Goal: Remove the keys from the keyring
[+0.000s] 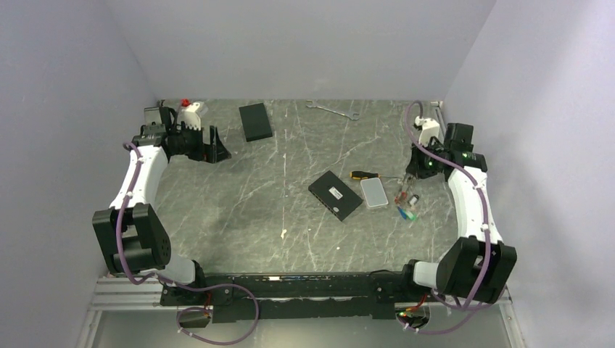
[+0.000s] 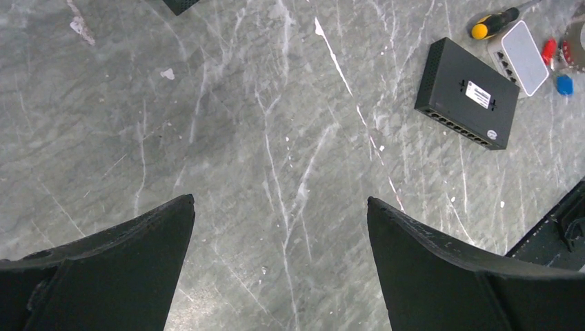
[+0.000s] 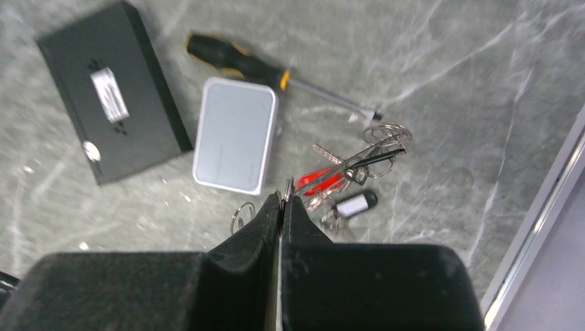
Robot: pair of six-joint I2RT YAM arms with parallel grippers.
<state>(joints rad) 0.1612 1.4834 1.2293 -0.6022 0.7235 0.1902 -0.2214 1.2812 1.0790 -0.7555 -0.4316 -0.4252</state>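
The flat metal plate of the keyring [image 3: 343,167] is pinched in my right gripper and the plate's far end is free, so my left gripper should keep going toward that end [image 3: 394,146] and close there.
My right gripper [image 3: 281,198] is shut, its tips pinching the flat metal plate of the keyring [image 3: 359,157], which runs up and right from the tips to a cluster of small rings. Hanging off it are a red key [image 3: 321,181], a dark key with a white tag [image 3: 355,203] and some bare metal ones, all just above the table. From above, that gripper [image 1: 415,174] stands over the keys [image 1: 406,200] at the right. My left gripper [image 2: 279,200] is open over bare table at the far left [image 1: 210,148], holding nothing. In its view a red key [image 2: 548,49] and a blue key [image 2: 564,84] show far off.
A yellow-handled screwdriver [image 3: 238,63], a small white box [image 3: 234,134] and a flat black box [image 3: 114,89] lie just left of the keys. A second black box [image 1: 255,121] and a silver wrench [image 1: 332,110] lie at the back. The right wall [image 3: 552,207] is close.
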